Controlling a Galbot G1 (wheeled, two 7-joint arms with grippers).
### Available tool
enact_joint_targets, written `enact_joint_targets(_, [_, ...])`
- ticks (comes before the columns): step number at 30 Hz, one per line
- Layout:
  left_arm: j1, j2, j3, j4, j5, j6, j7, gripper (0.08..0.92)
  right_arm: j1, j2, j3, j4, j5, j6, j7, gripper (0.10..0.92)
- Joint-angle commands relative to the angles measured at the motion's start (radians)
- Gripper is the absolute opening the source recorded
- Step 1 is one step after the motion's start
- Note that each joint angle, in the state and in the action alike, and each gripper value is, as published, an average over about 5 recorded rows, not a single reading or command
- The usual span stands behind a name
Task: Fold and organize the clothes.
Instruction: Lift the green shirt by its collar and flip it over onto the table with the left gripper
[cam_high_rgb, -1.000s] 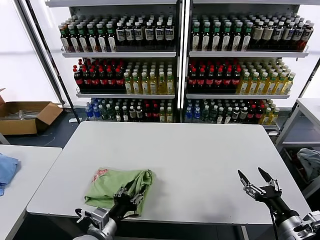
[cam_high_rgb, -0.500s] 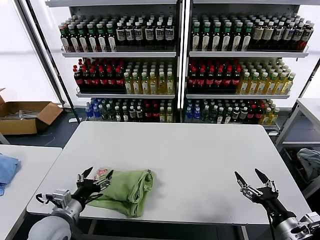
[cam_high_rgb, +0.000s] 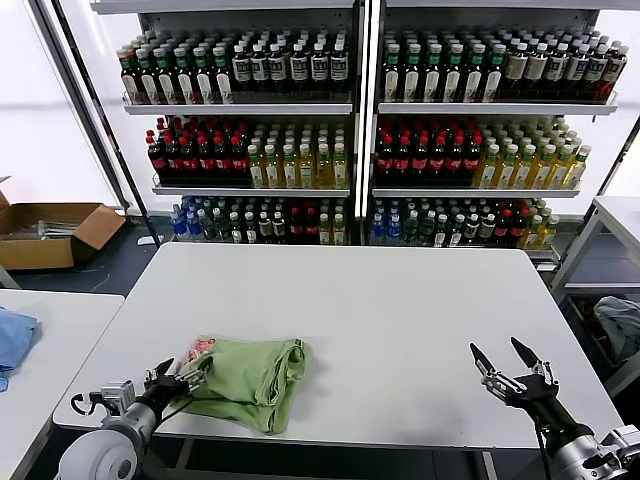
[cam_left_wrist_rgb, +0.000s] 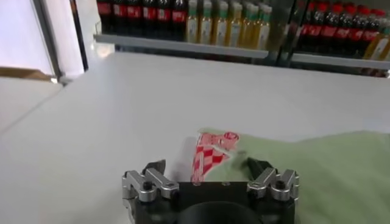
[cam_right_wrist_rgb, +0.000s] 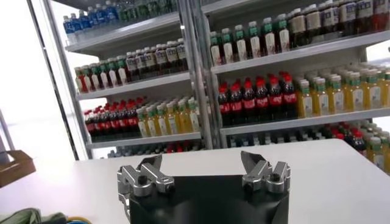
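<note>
Red-and-white checked print (cam_high_rgb: 201, 348) shows at the light green shirt's edge (cam_high_rgb: 248, 380). I should expect more print hidden underneath when I lift the shirt.
The light green shirt (cam_high_rgb: 252, 368) lies folded in a loose bundle on the white table (cam_high_rgb: 400, 300), near its front left. Its red-and-white checked print (cam_high_rgb: 198, 348) shows at the left end. My left gripper (cam_high_rgb: 183, 368) is open and empty, low at the shirt's left edge. In the left wrist view the gripper (cam_left_wrist_rgb: 207, 167) faces the checked print (cam_left_wrist_rgb: 210, 149), with green fabric (cam_left_wrist_rgb: 317, 164) beside it. My right gripper (cam_high_rgb: 510, 358) is open and empty above the table's front right, far from the shirt. It also shows open in the right wrist view (cam_right_wrist_rgb: 204, 161).
Shelves of bottles (cam_high_rgb: 350, 130) stand behind the table. A second table at the left carries a blue cloth (cam_high_rgb: 12, 340). A cardboard box (cam_high_rgb: 50, 232) sits on the floor at the far left. A grey-blue fabric bundle (cam_high_rgb: 620, 320) lies at the right.
My left gripper has left the shirt's front edge, swung to its left end, and sunk slightly toward me. The shirt and right gripper have barely moved.
</note>
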Motion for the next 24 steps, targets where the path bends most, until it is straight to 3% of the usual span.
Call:
enact_joint_targets(1, [-0.037, -0.027, 0.022, 0.076, -0.12, 0.032, 0.01, 0.823, 0.007, -0.001, -0.002, 0.006, -0.001, -0.002, 0.001, 0.823])
enact_joint_targets(5, [-0.012, -0.043, 0.027, 0.04, -0.113, 0.011, 0.011, 0.771, 0.013, -0.009, 0.003, 0.001, 0.002, -0.004, 0.003, 0.823])
enact_joint_targets(16, [0.029, -0.108, 0.022, -0.014, 0.049, -0.116, -0.024, 0.455, 0.041, -0.011, -0.029, -0.017, 0.002, -0.007, 0.004, 0.823])
enact_joint_targets(21, [0.057, -0.13, -0.057, -0.042, 0.07, -0.177, -0.104, 0.308, 0.047, -0.012, -0.035, -0.027, 0.002, -0.005, 0.001, 0.823])
enact_joint_targets(24, [0.081, -0.106, -0.185, -0.052, 0.028, -0.187, -0.134, 0.223, 0.048, -0.015, -0.036, -0.03, 0.005, -0.003, -0.002, 0.823])
